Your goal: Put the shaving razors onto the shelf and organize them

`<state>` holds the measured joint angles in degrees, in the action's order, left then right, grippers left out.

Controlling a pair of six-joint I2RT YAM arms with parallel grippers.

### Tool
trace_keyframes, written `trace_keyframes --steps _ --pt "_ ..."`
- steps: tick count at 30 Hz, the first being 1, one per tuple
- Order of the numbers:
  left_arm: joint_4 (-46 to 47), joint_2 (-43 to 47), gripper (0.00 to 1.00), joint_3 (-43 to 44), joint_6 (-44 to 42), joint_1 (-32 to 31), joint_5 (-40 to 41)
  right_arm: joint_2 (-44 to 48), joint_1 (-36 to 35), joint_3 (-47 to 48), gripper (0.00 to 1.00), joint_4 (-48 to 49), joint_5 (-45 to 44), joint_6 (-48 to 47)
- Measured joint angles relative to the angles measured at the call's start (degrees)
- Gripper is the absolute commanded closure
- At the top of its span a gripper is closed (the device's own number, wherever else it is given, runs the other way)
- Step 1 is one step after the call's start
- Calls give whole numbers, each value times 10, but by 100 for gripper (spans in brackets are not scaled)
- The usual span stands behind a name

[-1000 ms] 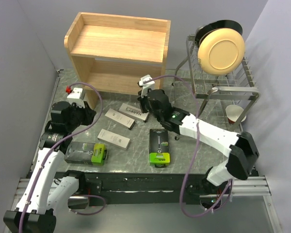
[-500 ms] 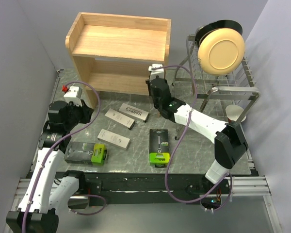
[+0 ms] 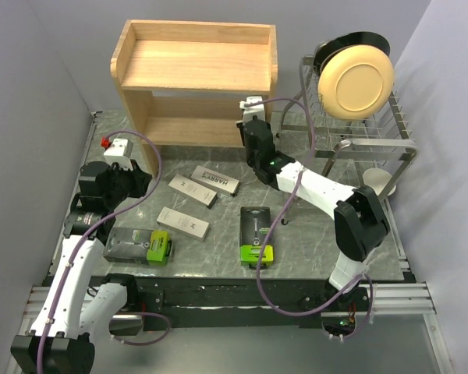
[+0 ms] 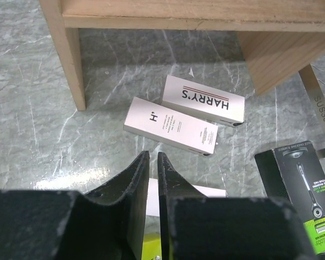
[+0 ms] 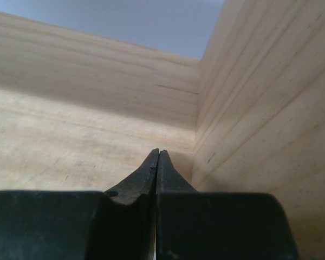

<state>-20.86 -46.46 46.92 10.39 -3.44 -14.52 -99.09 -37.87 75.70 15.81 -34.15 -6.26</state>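
Observation:
My left gripper should brace the middle black-and-green pack (image 3: 255, 231) at its side (image 3: 242, 229) by the white boxes while my right gripper takes the pack's opposite edge, because the pack lies broad side up.
The light wooden shelf (image 3: 195, 66) stands at the back of the table. Three slim white razor boxes lie in front of it: a "HARRY'S" box (image 3: 216, 180) (image 4: 203, 100), an "H'" box (image 3: 193, 189) (image 4: 170, 125) and a nearer one (image 3: 182, 223). One black-and-green pack (image 3: 139, 245) lies front left and another (image 3: 257, 234) front middle. My left gripper (image 3: 136, 183) (image 4: 151, 154) is slightly open and empty, above the table left of the boxes. My right gripper (image 3: 252, 125) (image 5: 158, 151) is shut and empty, its tips inside the shelf's lower tier (image 5: 70, 135) by the right side panel.
A wire dish rack (image 3: 359, 132) with a cream plate (image 3: 356, 80) stands right of the shelf. A cup (image 3: 377, 183) sits below it, and a rack leg (image 4: 319, 108) shows in the left wrist view. Grey walls close in on both sides.
My right gripper has swung from above the white boxes back and to the right, into the shelf's lower tier. The shelf has shifted slightly to the right. The left arm has barely moved.

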Motion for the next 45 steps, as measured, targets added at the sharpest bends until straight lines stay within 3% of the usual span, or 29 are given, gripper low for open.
trace_keyframes --steps 6,9,11,13,14,18,24,28,38,45 --pt "1 4 81 -9 0 0 -3 -29 15 21 100 23 -15 -27" --pt "1 7 75 -17 0 2 -3 -30 15 20 100 26 -14 -35" --pt "0 9 59 -17 0 3 -6 -27 15 18 100 29 -8 -43" --pt "0 14 33 -17 1 3 -9 -14 9 -2 89 46 -2 -62" --pt "0 17 29 -17 2 3 -11 -1 3 -21 75 55 -1 -75" --pt "0 22 20 -17 4 3 -38 76 -41 -93 50 80 14 -120" --pt "1 12 19 -23 9 -14 -87 183 -125 -135 36 47 67 -121" --pt "15 -9 16 -39 28 -80 -111 253 -133 -172 31 -31 131 -91" --pt "104 -125 20 -88 164 -269 -113 380 -132 -203 31 -369 289 75" --pt "163 -276 24 -71 256 -356 -106 412 -131 -257 32 -461 302 213"
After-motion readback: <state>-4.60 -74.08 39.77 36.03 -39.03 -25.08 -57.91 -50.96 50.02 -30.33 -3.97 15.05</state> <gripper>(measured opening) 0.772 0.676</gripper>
